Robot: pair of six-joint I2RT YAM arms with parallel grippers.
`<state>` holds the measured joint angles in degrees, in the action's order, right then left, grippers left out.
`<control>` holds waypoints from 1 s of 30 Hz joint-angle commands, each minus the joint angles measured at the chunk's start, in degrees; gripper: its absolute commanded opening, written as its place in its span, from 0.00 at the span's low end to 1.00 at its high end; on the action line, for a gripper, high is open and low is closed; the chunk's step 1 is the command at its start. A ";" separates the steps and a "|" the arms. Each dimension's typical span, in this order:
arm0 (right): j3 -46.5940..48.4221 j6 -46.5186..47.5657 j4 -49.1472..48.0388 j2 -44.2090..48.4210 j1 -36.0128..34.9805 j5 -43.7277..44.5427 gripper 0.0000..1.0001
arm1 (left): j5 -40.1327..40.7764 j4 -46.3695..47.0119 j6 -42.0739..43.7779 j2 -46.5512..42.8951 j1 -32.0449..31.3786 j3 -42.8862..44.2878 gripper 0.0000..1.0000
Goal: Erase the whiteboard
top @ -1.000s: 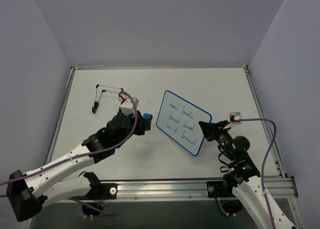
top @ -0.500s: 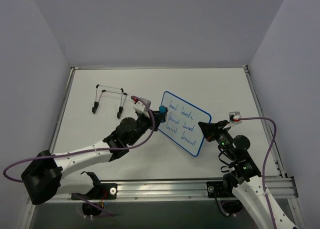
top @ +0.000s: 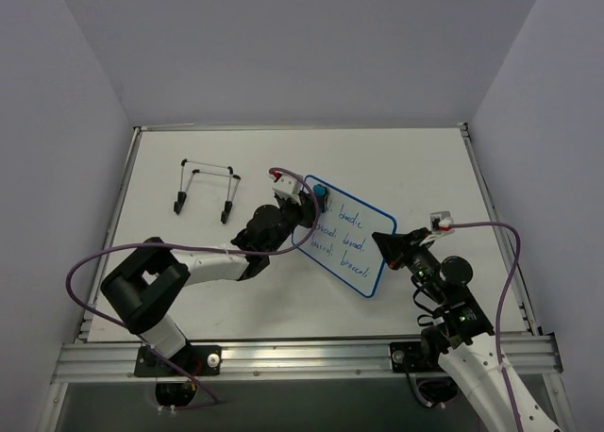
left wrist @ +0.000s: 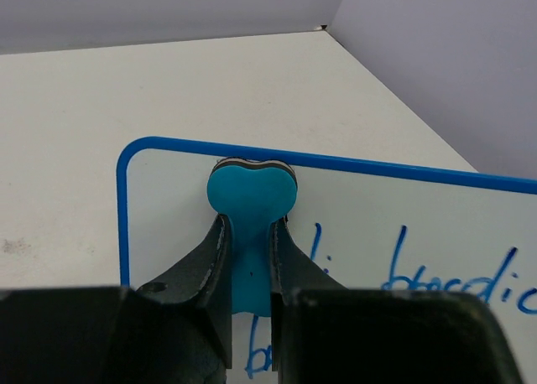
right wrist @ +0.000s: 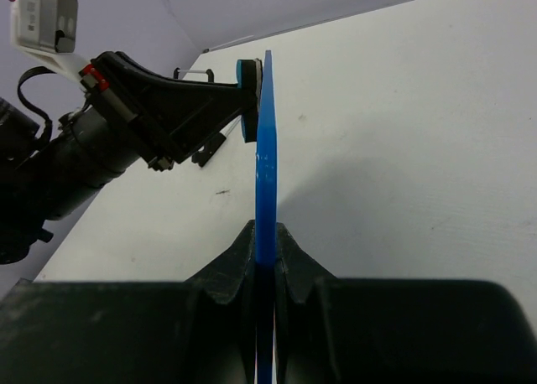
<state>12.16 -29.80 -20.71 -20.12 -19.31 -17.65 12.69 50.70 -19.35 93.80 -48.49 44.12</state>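
Observation:
The eraser is touching the whiteboard's blue rim (left wrist: 252, 154), and blue strokes are still left beside it. My left gripper should wipe the eraser back over the top line's start (left wrist: 317, 242).
The whiteboard (top: 342, 240), white with a thin blue rim and blue handwritten lines, is held tilted up off the table. My right gripper (top: 381, 239) is shut on its right edge. In the right wrist view the whiteboard (right wrist: 265, 149) shows edge-on between that gripper's (right wrist: 265, 236) jaws. My left gripper (left wrist: 249, 231) is shut on a small blue bone-shaped eraser (left wrist: 252, 191). The eraser's head presses on the whiteboard (left wrist: 377, 208) near its upper left corner. From above, the eraser (top: 320, 195) sits at the left gripper's (top: 313, 204) tip.
A silver wire stand (top: 203, 187) with black feet and joints is on the table at the back left. The left arm (top: 217, 262) stretches low across the table toward the board. Grey walls close in the table on three sides.
My left arm has reached right and farther back, carrying the eraser from beside the board onto its upper left corner. The start of the top line no longer shows. The right gripper and board have stayed put.

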 commanded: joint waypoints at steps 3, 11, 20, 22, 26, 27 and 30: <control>1.72 1.76 0.32 2.10 -0.82 -2.12 0.00 | -1.61 7.40 -1.56 4.02 2.78 3.08 0.02; 1.81 1.76 -0.56 2.02 -0.73 -2.56 0.00 | -4.86 11.53 -2.97 7.80 4.02 1.76 0.02; 1.81 1.68 -1.44 0.87 -0.82 -3.09 0.00 | -5.66 14.69 -2.71 10.09 -1.95 3.08 0.02; 1.72 1.68 -1.53 0.87 -0.82 -3.18 0.00 | -5.31 14.43 -2.27 9.82 -3.97 3.25 0.02; 1.37 1.50 -2.05 0.70 -0.90 -3.27 0.00 | -4.96 14.08 -2.00 9.12 -6.70 3.61 0.02; 1.37 1.50 -2.23 0.61 -0.82 -3.27 0.00 | -4.17 13.47 -1.83 8.77 -7.40 3.87 0.02; 1.37 1.41 -2.67 0.26 -0.90 -3.53 0.00 | -3.64 13.20 -1.21 8.33 -9.78 4.04 0.02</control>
<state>12.16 -29.67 -19.03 -19.07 -19.14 -13.82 11.94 63.66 -20.43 102.87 -54.59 45.91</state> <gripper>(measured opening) 0.030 0.207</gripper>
